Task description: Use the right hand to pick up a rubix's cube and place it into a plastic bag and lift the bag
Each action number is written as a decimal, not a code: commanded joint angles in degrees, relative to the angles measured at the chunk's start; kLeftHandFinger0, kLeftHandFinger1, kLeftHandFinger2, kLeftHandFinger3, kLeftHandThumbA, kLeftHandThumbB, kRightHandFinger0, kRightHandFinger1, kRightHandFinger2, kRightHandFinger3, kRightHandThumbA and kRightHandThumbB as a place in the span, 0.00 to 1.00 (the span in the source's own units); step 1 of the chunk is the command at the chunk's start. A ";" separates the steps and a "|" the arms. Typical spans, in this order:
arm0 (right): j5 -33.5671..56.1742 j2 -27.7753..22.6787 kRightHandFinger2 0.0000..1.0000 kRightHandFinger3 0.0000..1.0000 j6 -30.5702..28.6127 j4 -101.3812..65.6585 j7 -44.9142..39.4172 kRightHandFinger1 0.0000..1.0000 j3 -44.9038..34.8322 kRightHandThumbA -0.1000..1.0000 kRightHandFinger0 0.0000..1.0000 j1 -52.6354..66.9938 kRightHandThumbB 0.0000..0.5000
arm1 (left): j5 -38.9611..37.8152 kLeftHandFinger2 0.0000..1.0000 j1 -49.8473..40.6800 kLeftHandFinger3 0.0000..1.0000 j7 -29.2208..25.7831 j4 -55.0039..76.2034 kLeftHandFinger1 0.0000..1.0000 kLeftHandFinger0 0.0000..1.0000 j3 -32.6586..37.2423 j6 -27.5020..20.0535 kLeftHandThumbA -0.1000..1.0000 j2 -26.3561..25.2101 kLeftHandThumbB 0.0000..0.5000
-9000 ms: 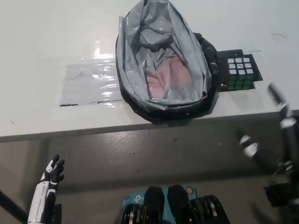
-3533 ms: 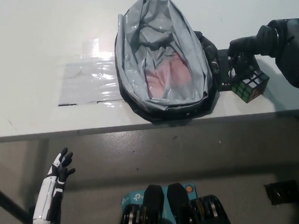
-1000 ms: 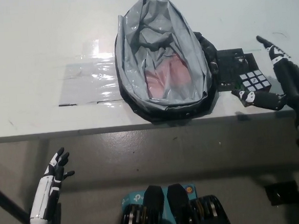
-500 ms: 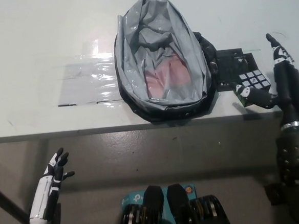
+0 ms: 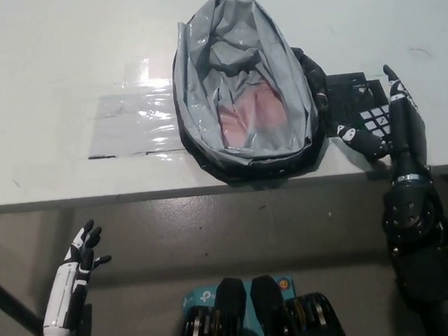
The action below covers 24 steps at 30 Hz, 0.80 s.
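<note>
I can see that the grey plastic bag's sides (image 5: 200, 73) are thin and crinkled, so its oval opening (image 5: 245, 82) will lose its shape when I lift the bag.
A grey plastic bag (image 5: 240, 74) lies open on the white table (image 5: 62, 56), its mouth showing a pinkish inside. To its right the Rubik's cube (image 5: 375, 117) sits on a black mat (image 5: 347, 98) near the table's front edge, partly covered by my hand. My black right hand (image 5: 394, 125) reaches up from below the edge, with its thumb (image 5: 356, 136) at the cube's near left and its fingers (image 5: 397, 98) along the cube's right side. The fingers are spread and not closed on the cube. My white left hand (image 5: 79, 266) rests open at the lower left, below the table.
A shiny clear patch (image 5: 132, 120) is taped flat on the table, left of the bag. The table's front edge (image 5: 134, 196) runs across the middle of the picture, with grey floor (image 5: 213, 238) below it.
My right hand has shifted left and turned more upright, so thumb and fingers now flank the cube. The cube, bag and left hand have stayed put.
</note>
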<state>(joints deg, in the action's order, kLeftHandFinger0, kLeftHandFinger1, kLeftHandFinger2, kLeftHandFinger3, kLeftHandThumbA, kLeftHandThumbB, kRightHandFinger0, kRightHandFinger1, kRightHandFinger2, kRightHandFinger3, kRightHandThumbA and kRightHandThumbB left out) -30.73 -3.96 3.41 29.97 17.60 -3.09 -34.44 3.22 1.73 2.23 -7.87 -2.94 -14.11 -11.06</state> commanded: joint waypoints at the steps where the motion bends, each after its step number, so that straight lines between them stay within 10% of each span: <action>1: 1.29 -1.17 1.00 1.00 -2.51 2.44 4.79 1.00 0.15 0.99 1.00 -3.91 1.00 | -0.09 1.00 0.48 1.00 -0.06 1.36 1.00 0.82 -0.43 -2.52 1.00 -0.90 0.35; 24: 10.35 -2.69 1.00 1.00 -6.77 6.53 3.76 1.00 -1.62 0.85 1.00 -4.64 1.00 | -0.06 1.00 1.31 1.00 -0.37 0.43 1.00 0.82 -0.84 -3.28 1.00 -0.56 0.35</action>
<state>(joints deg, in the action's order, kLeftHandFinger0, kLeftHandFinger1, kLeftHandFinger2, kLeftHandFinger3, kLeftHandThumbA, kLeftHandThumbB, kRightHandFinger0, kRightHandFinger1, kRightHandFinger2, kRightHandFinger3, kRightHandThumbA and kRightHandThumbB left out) -25.59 -6.37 1.86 35.82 21.65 -3.38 -35.25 3.23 1.95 2.21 -8.09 -3.44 -14.88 -11.05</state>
